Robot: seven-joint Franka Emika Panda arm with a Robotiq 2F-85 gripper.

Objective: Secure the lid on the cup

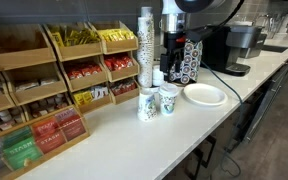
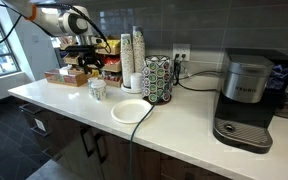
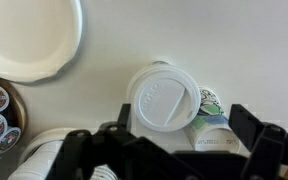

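Note:
Next, my gripper turns to stay clear of the second white cup before it moves down to the lid, because that cup is close beside the lid and in the way of one finger.
In the wrist view the round white lid lies on top of one cup, seen from above. The second white cup with green print stands right beside it, its side showing. My gripper is open and empty, hovering above the two cups with one finger on each side. In both exterior views the two cups stand together on the white counter, with my gripper above them.
A large white plate lies beside the cups. A tall stack of cups, a pod carousel and wooden snack racks stand behind. A coffee machine stands further along the counter.

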